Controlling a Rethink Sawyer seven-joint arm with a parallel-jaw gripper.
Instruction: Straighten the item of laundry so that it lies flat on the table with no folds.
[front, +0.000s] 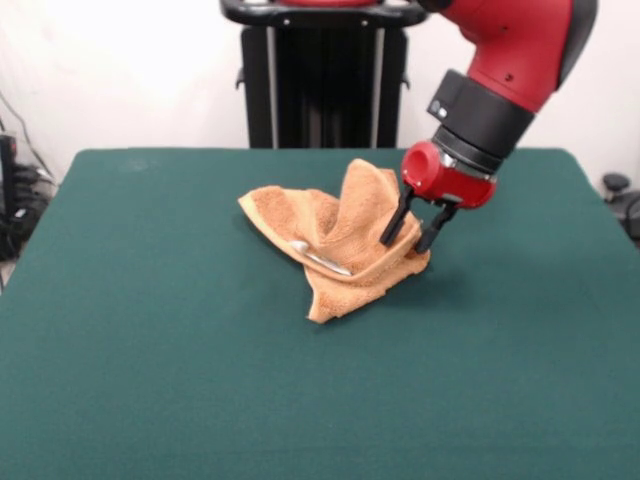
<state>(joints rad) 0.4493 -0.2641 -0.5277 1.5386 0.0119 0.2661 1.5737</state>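
The orange-tan towel (342, 240) will drag along and open out wide when I pull its corner, because the raised peak (369, 185) stands in loose, open folds.
The orange-tan towel (335, 240) lies crumpled near the middle of the dark green table (150, 350). One fold stands up in a peak on its right side, and its white label shows near the middle. My gripper (405, 245) comes down from the upper right at the towel's right edge. Its two black fingers (393, 225) stand apart, the left one in front of the raised fold and the right one just over the towel's right corner. I cannot see any cloth pinched between them.
The robot's black pedestal (320, 75) stands behind the table's far edge. Dark equipment and cables (15, 190) sit off the table at the left, and a dark object (622, 200) sits off the right edge.
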